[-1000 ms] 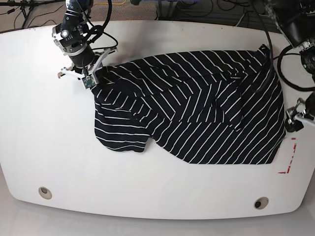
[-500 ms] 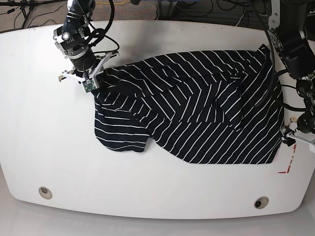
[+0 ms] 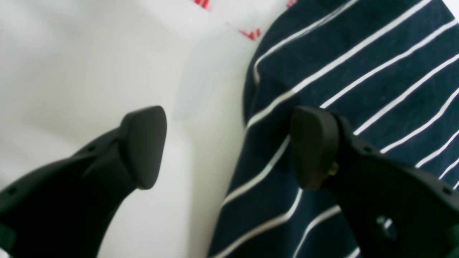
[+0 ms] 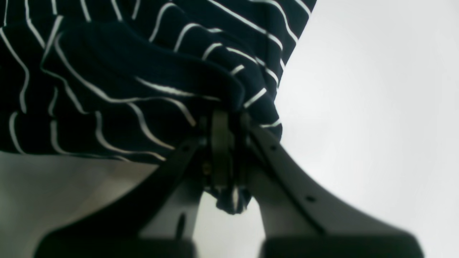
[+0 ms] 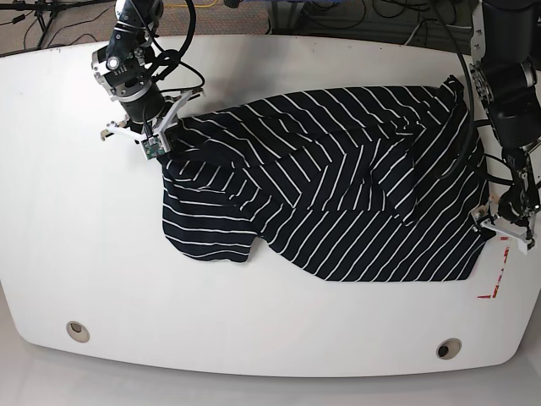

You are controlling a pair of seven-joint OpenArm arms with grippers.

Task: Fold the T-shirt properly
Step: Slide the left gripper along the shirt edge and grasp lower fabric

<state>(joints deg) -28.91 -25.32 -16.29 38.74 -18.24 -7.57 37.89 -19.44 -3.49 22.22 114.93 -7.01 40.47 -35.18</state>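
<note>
The T-shirt's edge (image 3: 241, 151) runs between my left gripper's open fingers, so I keep moving it in over the striped cloth (image 3: 270, 144) and close it on that edge.
The T-shirt (image 5: 338, 186), dark navy with thin white stripes, lies rumpled across the middle and right of the white table (image 5: 76, 220). My right gripper (image 5: 159, 140) is at the shirt's upper left corner. In the right wrist view that gripper (image 4: 227, 136) is shut on a bunched bit of the T-shirt (image 4: 125, 71), lifted a little off the table. My left gripper (image 5: 494, 227) hovers at the shirt's lower right edge. In the left wrist view it (image 3: 229, 147) is open, straddling the hem of the T-shirt (image 3: 358, 71), with one finger over fabric and the other over bare table.
Red tape marks (image 5: 499, 275) sit on the table just past the shirt's lower right corner and show as red tape marks (image 3: 251, 34) in the left wrist view. Two round holes (image 5: 77, 330) (image 5: 448, 348) lie near the front edge. Cables run behind the table.
The left arm has come down and in to the shirt's lower right edge, its jaws staying open. The right gripper stayed almost still, still holding the corner.
</note>
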